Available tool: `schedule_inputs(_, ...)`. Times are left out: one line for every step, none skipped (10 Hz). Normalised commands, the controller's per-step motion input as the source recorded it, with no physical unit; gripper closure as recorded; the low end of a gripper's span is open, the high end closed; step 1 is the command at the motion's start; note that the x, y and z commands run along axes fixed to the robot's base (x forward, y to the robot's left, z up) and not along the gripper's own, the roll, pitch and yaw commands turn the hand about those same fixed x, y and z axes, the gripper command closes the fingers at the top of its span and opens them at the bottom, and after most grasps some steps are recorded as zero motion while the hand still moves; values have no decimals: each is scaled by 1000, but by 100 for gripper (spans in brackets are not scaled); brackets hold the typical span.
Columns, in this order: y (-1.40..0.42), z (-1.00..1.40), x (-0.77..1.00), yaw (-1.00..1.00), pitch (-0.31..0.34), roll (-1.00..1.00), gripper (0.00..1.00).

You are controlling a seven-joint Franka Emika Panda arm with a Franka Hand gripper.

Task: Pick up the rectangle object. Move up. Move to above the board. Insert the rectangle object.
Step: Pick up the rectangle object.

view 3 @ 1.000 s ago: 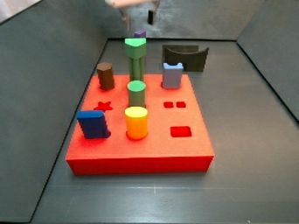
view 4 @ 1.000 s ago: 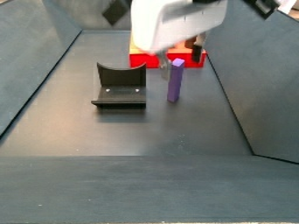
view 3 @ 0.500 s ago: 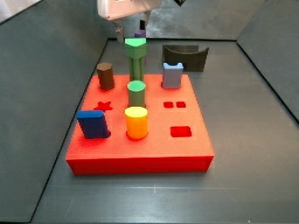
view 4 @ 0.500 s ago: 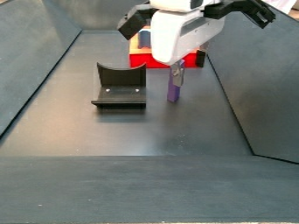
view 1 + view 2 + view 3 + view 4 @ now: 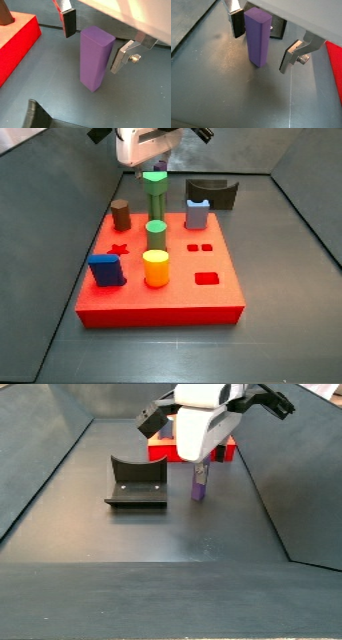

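The rectangle object (image 5: 96, 57) will sink in end first when the robot lowers it, because the open oblong slot (image 5: 206, 278) in the red board matches the object's shape.
The rectangle object (image 5: 95, 57) is a tall purple bar standing upright on the grey floor; it also shows in a wrist view (image 5: 256, 37) and in a side view (image 5: 198, 485). My gripper (image 5: 95, 40) is open and straddles the bar's upper part, with a gap on each side. The dark pad of one finger (image 5: 67, 22) and the silver finger (image 5: 123, 55) stand either side of it. The gripper also shows in a wrist view (image 5: 263, 39) and in both side views (image 5: 198, 464) (image 5: 151, 160). The red board (image 5: 201, 293) lies beside the bar.
The fixture (image 5: 136, 482) stands on the floor near the bar. On the board stand a tall green column (image 5: 155, 193), a brown peg (image 5: 122, 215), a lavender-grey block (image 5: 198, 215), a green cylinder (image 5: 155, 231), a blue block (image 5: 106, 269) and an orange cylinder (image 5: 156, 268). Sloping grey walls enclose the floor.
The gripper has come down over the purple bar, so its open fingers now stand either side of the bar. The bar has not moved.
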Motion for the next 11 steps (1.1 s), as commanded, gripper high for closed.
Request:
schedule_inputs(214, 246, 580, 0, 29, -61, 0)
schedule_inputs(103, 114, 443, 0, 11, -27, 0)
schedule_inputs(131, 89, 354, 0, 20, -30, 0)
schedule_inputs(34, 0, 337, 0, 0, 0, 0)
schedule_inputs(0, 0, 0, -40, 0, 4, 0)
schedule_inputs(0, 0, 0, 0, 10, 0, 0)
schedule_inputs(0, -306, -40, 0, 0, 73, 0)
schedule_inputs(0, 0, 0, 0, 0, 0, 100)
schedule_inputs(0, 0, 0, 0, 0, 0, 100)
schedule_inputs(0, 0, 0, 0, 0, 0, 100)
schedule_inputs(0, 0, 0, 0, 0, 0, 100)
